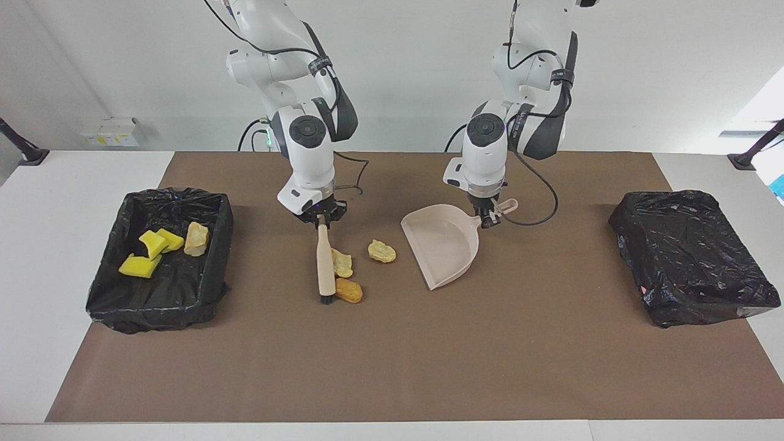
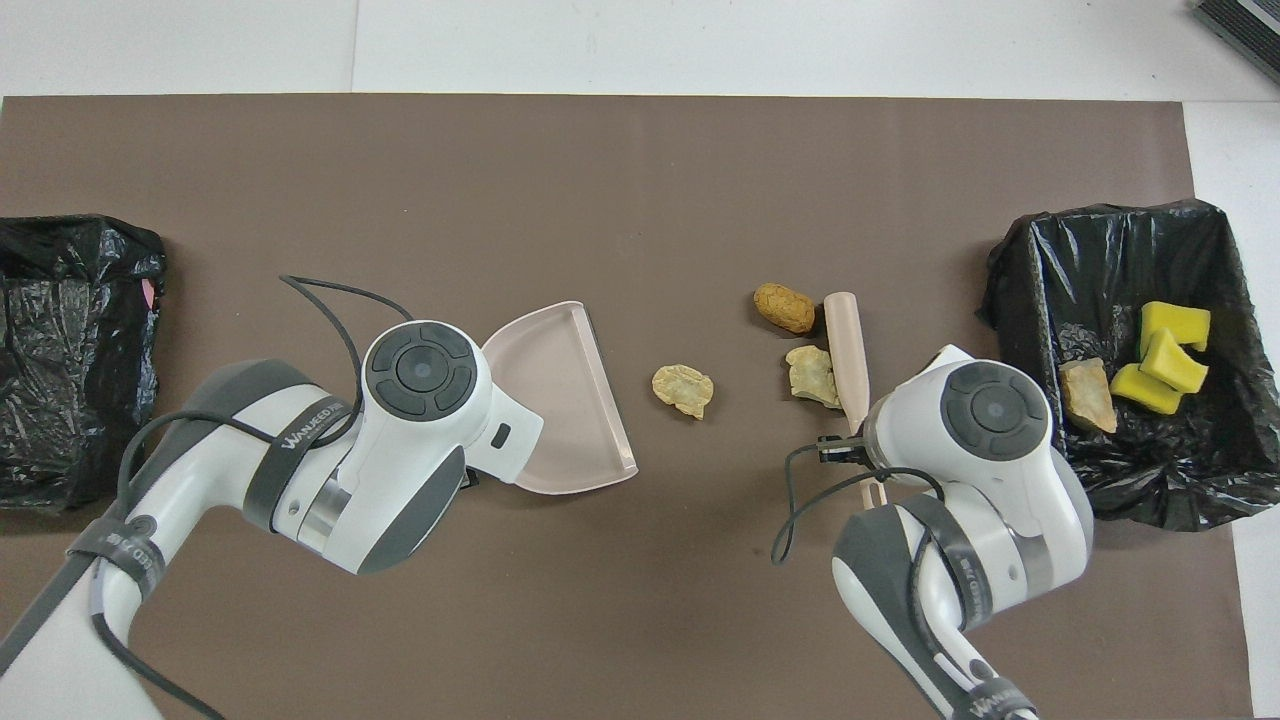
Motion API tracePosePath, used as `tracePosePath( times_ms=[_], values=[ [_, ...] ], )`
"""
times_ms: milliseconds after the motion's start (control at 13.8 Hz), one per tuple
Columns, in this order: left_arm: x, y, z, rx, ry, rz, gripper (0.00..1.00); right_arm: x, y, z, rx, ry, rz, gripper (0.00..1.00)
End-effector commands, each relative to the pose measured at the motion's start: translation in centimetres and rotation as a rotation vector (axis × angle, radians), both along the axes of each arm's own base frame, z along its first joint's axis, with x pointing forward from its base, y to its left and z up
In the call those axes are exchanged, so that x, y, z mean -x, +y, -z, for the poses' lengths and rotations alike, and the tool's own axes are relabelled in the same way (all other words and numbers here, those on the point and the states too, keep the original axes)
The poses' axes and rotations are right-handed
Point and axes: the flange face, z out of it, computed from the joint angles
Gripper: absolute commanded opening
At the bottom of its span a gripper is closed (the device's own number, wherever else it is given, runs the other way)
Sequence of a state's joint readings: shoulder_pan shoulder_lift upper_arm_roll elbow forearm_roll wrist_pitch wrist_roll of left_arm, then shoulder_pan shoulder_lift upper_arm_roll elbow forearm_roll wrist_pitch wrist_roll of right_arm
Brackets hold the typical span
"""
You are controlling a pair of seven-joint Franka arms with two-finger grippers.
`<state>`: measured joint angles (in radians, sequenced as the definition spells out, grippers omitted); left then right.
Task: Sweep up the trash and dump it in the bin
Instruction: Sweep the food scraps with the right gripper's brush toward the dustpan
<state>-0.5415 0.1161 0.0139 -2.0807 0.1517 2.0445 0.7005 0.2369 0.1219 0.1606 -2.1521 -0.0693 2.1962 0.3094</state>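
The lumps are between the brush and the dustpan's opening. Next, I sweep them into the dustpan with my right gripper while my left gripper keeps the dustpan steady.
Three tan bread-like lumps of trash lie mid-mat: one pale and one golden-brown right beside the beige hand brush, and one between brush and beige dustpan. My right gripper is shut on the brush's handle, bristles down by the golden-brown lump. My left gripper is shut on the dustpan's handle, its open mouth facing the lumps. Three yellow sponge chunks and a fourth lump lie in the bin.
The black-lined bin stands at the right arm's end of the brown mat. A second box wrapped in black plastic stands at the left arm's end. Cables hang from both wrists.
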Motion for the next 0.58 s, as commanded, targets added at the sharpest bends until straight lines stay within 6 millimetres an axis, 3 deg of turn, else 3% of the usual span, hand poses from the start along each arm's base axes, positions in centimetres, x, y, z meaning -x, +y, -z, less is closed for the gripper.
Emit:
tracePosePath(
  times_ms=[0,218,363,508],
  values=[
    [0.9,0.2,0.0,-0.01,-0.01,0.004,0.0,0.9,3.6,0.2,-0.027,0.03,-0.057,0.0],
    [1.3,0.4,0.2,-0.014,-0.004,0.004,0.0,3.1,8.9,0.4,-0.088,0.038,-0.11,0.0],
    [1.3,0.3,0.2,-0.012,-0.006,0.004,0.0,3.9,13.2,-0.3,-0.153,0.035,-0.133,0.0],
    [1.3,0.4,0.2,-0.013,-0.005,0.003,0.0,4.5,16.3,-2.1,-0.236,0.041,-0.104,0.0]
  ],
)
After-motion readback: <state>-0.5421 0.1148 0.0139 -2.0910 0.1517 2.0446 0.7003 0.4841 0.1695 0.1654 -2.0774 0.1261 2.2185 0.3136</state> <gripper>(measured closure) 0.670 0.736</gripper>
